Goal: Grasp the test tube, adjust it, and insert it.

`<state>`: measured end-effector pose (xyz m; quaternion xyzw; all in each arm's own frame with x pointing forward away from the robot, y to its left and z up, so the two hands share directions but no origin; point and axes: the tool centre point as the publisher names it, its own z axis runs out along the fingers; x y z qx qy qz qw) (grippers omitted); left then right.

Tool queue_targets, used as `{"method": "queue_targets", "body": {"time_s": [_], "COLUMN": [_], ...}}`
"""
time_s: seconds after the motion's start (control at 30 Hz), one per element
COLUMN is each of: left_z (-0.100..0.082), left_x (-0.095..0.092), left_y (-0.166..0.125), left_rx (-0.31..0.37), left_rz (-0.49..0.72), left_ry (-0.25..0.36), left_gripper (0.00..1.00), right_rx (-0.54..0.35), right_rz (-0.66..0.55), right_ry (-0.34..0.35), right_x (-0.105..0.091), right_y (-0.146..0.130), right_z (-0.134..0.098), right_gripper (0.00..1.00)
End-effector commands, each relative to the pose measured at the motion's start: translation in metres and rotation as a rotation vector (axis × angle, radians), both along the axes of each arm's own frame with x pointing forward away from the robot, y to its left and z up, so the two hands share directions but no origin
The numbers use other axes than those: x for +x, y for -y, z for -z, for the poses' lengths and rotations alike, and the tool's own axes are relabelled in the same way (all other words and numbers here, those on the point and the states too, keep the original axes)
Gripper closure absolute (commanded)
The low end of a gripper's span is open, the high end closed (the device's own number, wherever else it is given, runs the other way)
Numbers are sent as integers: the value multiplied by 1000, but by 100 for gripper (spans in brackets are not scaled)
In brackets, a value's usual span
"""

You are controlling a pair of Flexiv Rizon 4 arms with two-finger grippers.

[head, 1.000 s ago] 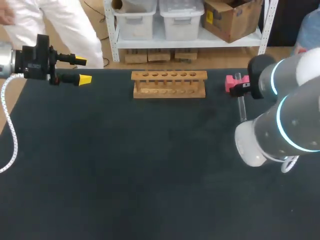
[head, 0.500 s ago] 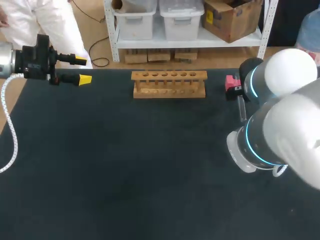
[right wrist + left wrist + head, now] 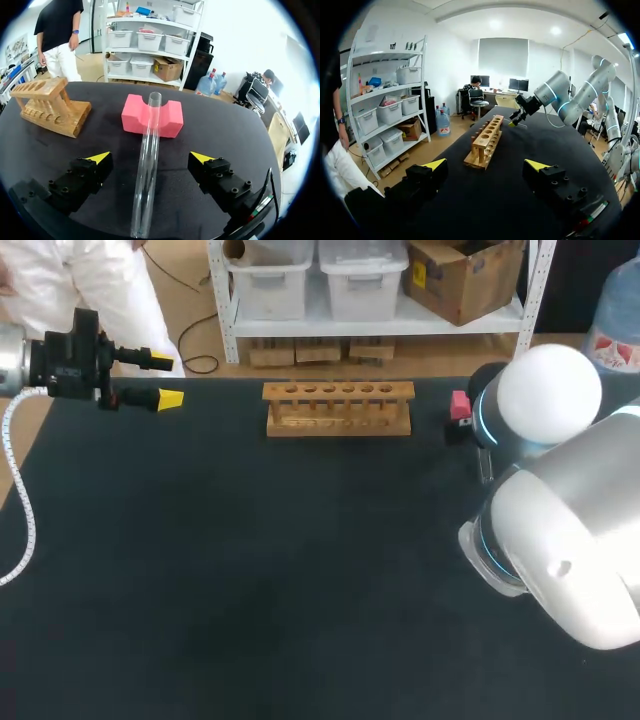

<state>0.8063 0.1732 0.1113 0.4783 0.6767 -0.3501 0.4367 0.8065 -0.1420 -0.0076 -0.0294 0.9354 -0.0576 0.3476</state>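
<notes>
My gripper will get the test tube [image 3: 146, 172] free and leave the block behind when it lifts the tube, because the pink foam block's notch [image 3: 153, 114] is open at the top.
A clear glass test tube [image 3: 148, 165] lies with its open end resting in the notch of a pink foam block [image 3: 152, 117] and its other end on the black table. My right gripper [image 3: 148, 159] hangs just above it, open, with the tube passing between its fingers and touching neither. In the head view my right arm covers most of the tube [image 3: 484, 466]; only the corner of the pink block [image 3: 460, 404] shows. A wooden tube rack [image 3: 338, 408] stands at the table's far middle, its holes empty. My left gripper [image 3: 165, 381] is open at the far left, well away from the rack [image 3: 485, 140].
My right arm's white elbow [image 3: 550, 530] bulks over the table's right side. A white coiled cable [image 3: 20, 500] hangs off my left arm at the left edge. The black table [image 3: 250, 570] stretches bare from the rack to the front.
My right arm has swung its elbow in over the table's right side and now covers more of the tube and pink block. The left arm has not moved.
</notes>
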Motion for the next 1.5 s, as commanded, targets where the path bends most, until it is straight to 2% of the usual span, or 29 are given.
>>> {"method": "queue_targets", "body": {"time_s": [0.03,0.33,0.67,0.7,0.8,0.83,0.87,1.07,1.1,1.33,1.5], "left_z": [1,1,1,1,1,1,1,1,1,1,1], "left_x": [0,0,0,0,0,0,0,0,0,0,0], "left_y": [-1,-1,-1,-1,-1,-1,-1,-1,-1,-1,-1], "left_rx": [-3,-3,-3,-3,-3,-3,-3,-3,-3,-3,-3], "left_rz": [0,0,0,0,0,0,0,0,0,0,0], "left_ry": [5,5,5,5,5,5,5,5,5,5,5], "left_gripper": [0,0,0,0,0,0,0,0,0,0,0], "right_rx": [25,54,60,61,66,67,68,70,69,71,70], "right_rz": [-3,18,16,15,7,3,2,-6,-7,-2,-1], "right_ry": [-6,-16,-14,-13,-12,-11,-11,-11,-11,-14,-18], "right_x": [-2,-17,-14,-14,-13,-12,-12,-11,-11,-13,-13], "right_y": [1,-6,-6,-5,-4,-3,-2,0,0,3,3], "right_z": [1,3,6,6,7,7,7,8,8,8,9], "right_gripper": [0,0,0,9,27,52,55,56,59,64,76]}}
